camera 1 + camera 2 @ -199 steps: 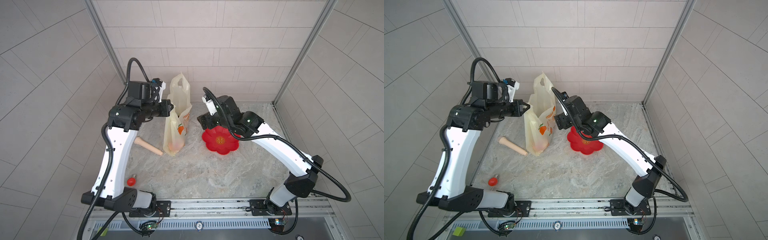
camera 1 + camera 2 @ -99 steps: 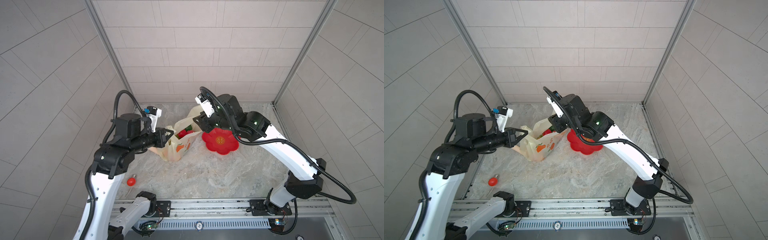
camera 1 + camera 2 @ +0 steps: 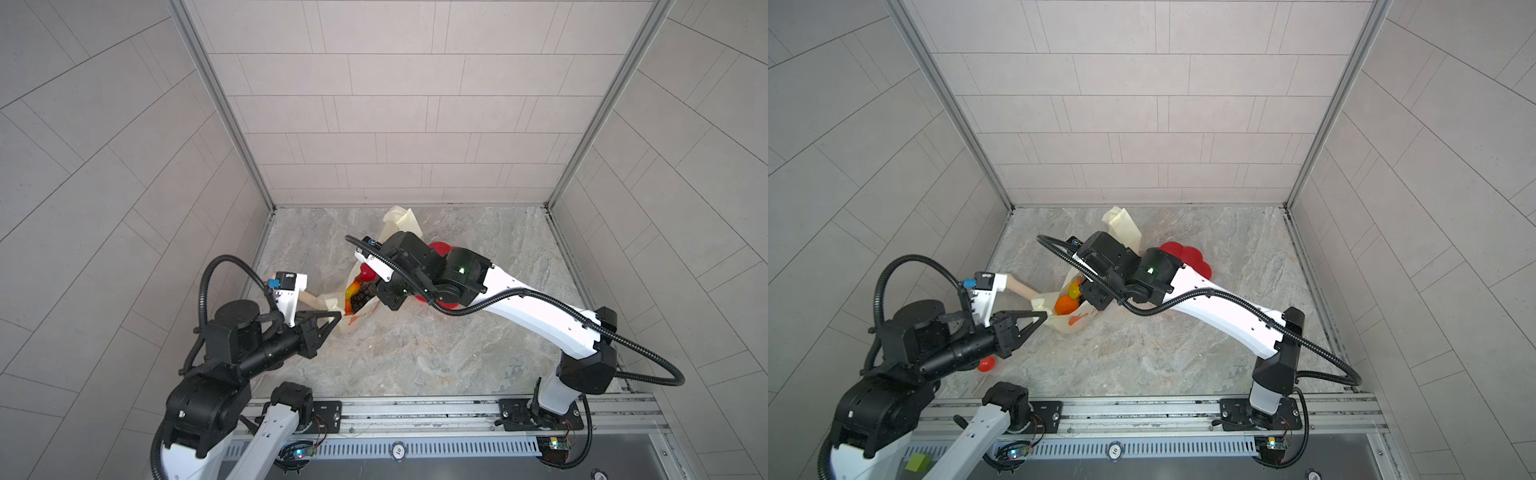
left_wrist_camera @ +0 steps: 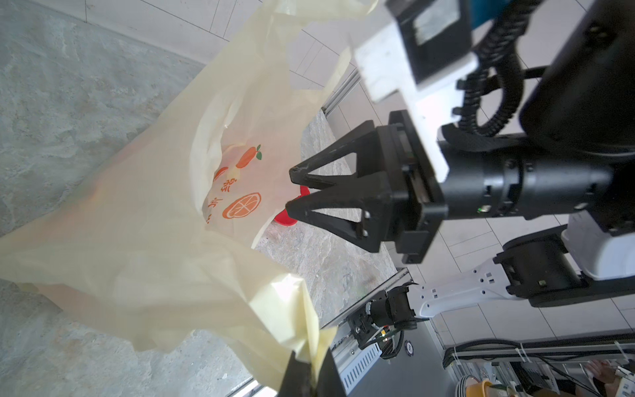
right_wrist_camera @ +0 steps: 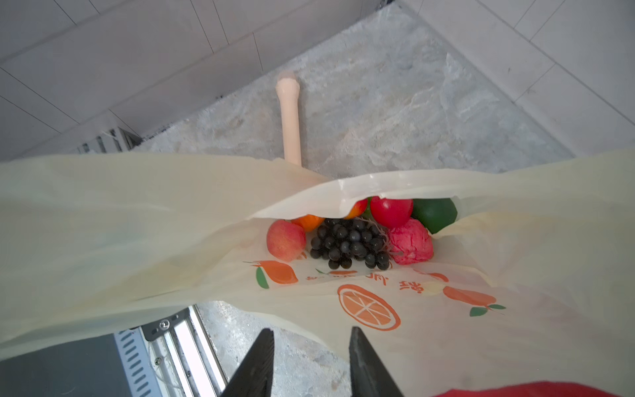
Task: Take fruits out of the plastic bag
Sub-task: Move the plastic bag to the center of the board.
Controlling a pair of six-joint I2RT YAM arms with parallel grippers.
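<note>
My left gripper should pull the bunched edge down toward the near rail before my right gripper reaches in, because the bag's rim (image 5: 390, 182) stretches over the fruits.
The pale yellow plastic bag (image 3: 330, 301) (image 3: 1071, 323) lies low on the marble table, its mouth facing my right arm. My left gripper (image 4: 311, 359) (image 3: 338, 318) is shut on a bunched edge of the bag (image 4: 154, 223). The right wrist view looks into the mouth of the bag (image 5: 137, 223), where the fruits lie: a dark purple grape bunch (image 5: 350, 240), a red apple, a peach, a bumpy pink fruit (image 5: 410, 245), a dark green round fruit (image 5: 434, 213) and an orange (image 5: 309, 221). My right gripper (image 5: 312, 330) (image 4: 290, 190) hangs with its jaws narrowed just outside the mouth, holding nothing.
A red flower-shaped plate (image 3: 440, 249) (image 3: 1187, 255) sits under the right arm. A beige stick (image 5: 291, 120) (image 3: 1021, 289) lies behind the bag, by the left wall. A small red round thing (image 3: 986, 364) rests on the table under the left arm.
The left arm has come down and toward the front, bringing the bag from hanging upright to lying low. The right gripper moved to the bag's mouth and its jaws narrowed.
</note>
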